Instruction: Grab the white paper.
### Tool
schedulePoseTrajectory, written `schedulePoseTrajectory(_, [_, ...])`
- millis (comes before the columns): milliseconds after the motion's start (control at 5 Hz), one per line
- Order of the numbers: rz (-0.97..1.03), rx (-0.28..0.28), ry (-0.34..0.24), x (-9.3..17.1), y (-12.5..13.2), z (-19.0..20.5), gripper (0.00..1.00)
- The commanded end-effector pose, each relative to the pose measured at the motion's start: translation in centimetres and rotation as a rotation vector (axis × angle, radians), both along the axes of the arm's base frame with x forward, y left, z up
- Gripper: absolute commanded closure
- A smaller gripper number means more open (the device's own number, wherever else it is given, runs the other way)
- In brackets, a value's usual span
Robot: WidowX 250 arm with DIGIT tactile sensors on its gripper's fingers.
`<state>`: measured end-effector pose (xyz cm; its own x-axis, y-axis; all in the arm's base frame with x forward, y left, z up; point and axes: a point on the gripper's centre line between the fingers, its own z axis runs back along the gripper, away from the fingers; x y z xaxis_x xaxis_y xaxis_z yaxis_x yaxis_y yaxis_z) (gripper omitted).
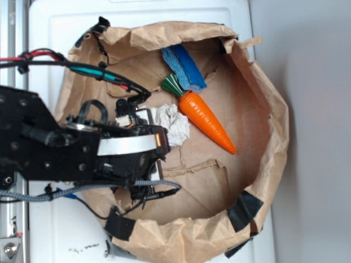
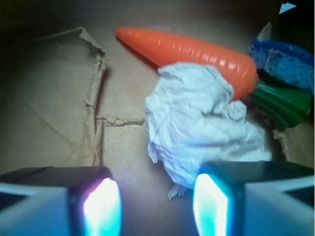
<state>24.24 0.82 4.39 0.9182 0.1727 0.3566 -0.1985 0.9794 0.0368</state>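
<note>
Most of the white paper is ahead of my gripper's narrow gap [image 2: 157, 204], so I should open my gripper wider, centre it over the paper [image 1: 174, 125] and reach farther before I close it.
The white paper [image 1: 174, 124] [image 2: 197, 130] is a crumpled off-white wad lying on the floor of the opened brown paper bag [image 1: 241, 181], touching the orange carrot [image 1: 208, 121] [image 2: 192, 51]. My gripper [image 1: 159, 143] [image 2: 156, 206] is open, low over the bag floor just left of the wad in the exterior view. In the wrist view the wad sits ahead and partly over the right finger [image 2: 216, 204]; a large left part of it lies over the gap. Nothing is held between the pads.
A blue sponge-like item [image 1: 184, 68] [image 2: 283, 61] lies beyond the carrot's green top [image 1: 174, 85] [image 2: 283, 103]. The bag's raised, taped walls [image 1: 277, 137] ring the area on a white surface [image 1: 55, 33]. Cables [image 1: 82, 68] run from the arm across the bag's left rim.
</note>
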Motion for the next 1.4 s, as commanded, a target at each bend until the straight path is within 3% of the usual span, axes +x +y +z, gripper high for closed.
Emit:
schedulePoseTrajectory(0, [-0.040, 0.006, -0.032, 0.5, -0.6, 1.2, 0.69])
schedulePoseTrajectory(200, [-0.078, 0.002, 0.029, 0.6, -0.1, 2.3, 0.00])
schedulePoseTrajectory(400, [-0.091, -0.033, 0.039, 0.5, 0.7, 4.0, 0.00])
schedulePoseTrajectory(800, [-0.079, 0.006, 0.082, 1.9, 1.4, 5.0, 0.00])
schedulePoseTrajectory(1200, [-0.085, 0.052, 0.088, 3.6, 0.0, 2.1, 0.00])
